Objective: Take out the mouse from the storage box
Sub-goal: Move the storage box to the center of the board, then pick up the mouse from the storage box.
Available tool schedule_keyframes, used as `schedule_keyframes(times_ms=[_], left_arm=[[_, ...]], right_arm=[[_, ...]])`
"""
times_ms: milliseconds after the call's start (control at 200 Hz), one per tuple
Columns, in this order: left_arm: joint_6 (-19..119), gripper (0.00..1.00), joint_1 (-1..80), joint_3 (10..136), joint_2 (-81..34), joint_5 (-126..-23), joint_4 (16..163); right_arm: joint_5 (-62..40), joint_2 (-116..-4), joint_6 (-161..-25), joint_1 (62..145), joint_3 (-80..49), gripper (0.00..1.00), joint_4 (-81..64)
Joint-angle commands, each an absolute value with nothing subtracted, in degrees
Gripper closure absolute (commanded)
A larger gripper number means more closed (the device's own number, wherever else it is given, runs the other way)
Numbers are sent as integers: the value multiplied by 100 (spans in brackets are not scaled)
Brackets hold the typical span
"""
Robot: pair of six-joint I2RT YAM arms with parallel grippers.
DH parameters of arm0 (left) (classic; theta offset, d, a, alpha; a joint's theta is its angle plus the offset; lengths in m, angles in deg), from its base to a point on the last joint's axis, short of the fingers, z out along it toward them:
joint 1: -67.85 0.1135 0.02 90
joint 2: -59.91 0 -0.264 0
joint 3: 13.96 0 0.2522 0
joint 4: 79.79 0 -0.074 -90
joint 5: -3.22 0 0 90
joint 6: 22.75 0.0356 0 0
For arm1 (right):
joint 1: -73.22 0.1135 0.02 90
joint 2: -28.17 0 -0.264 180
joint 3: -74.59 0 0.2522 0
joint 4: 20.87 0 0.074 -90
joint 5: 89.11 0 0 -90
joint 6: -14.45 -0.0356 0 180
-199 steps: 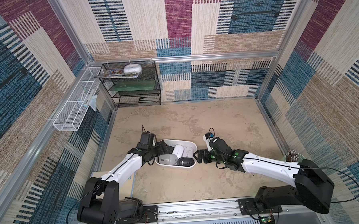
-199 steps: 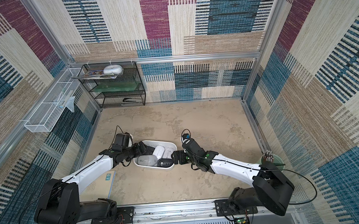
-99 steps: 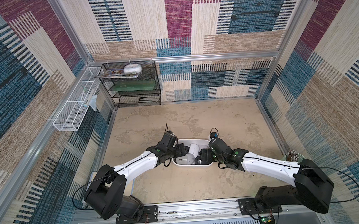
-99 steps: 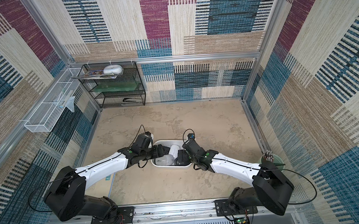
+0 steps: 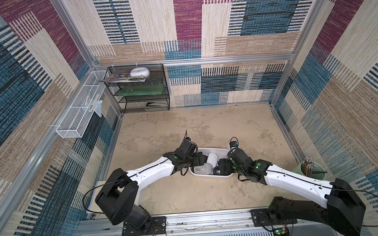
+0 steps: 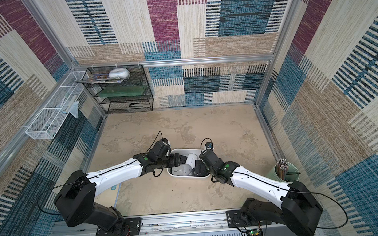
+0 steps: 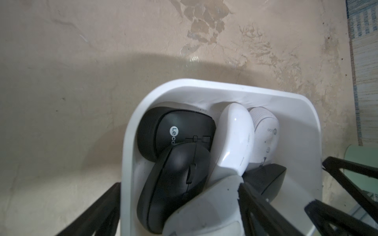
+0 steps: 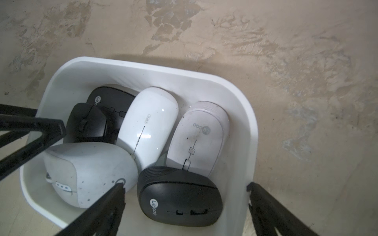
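Note:
I should close my left gripper on the storage box's side (image 7: 125, 169) while my right gripper turns and picks up the grey mouse (image 5: 203, 169), because my left gripper straddles that side next to the grey mouse.
The white storage box (image 5: 209, 148) (image 6: 187, 177) sits on the floor near the front, holding several mice, black, white and grey. My left gripper (image 5: 198, 159) (image 7: 178, 185) is open at the box's left end. One finger is outside the wall and the other rests by a grey mouse (image 7: 204, 204), with a black mouse (image 7: 178, 175) between them. My right gripper (image 5: 222, 167) (image 8: 185, 189) is open at the right end. It straddles a black Lecoo mouse (image 8: 180, 196) and the box wall (image 8: 235, 183).
A black mesh rack (image 5: 143, 89) stands at the back left, and a white wire basket (image 5: 78, 112) hangs on the left wall. A green cup of pencils (image 5: 311, 170) is at the right wall. A flat pad (image 6: 114, 192) lies under the left arm.
The box has slid to the right along with my left arm. My right gripper, earlier beside the box's right end, now reaches over it.

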State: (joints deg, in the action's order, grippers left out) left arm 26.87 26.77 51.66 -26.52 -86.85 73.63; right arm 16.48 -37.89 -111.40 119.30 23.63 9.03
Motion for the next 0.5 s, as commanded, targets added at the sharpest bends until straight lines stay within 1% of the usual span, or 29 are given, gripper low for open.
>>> schedule_keyframes(times_ms=[0,200,306,381,496], left_arm=[[2838,10,2699,5007,-2368,-9055,7014],[2600,11,2699,4160,-1593,-9072,7171],[2421,12,2711,3675,-1199,-9126,7440],[2301,13,2759,3539,-1144,-9091,7550],[2213,16,2862,3528,-1377,-8882,7800]], right_arm=[[1483,-3599,-10308,11945,2233,3,908],[443,-3446,-9314,11982,2272,5,358],[61,-3593,-9067,12027,2406,9,-12],[-25,-3700,-8839,12128,2539,9,-320],[97,-3967,-8675,12138,2464,9,-294]])
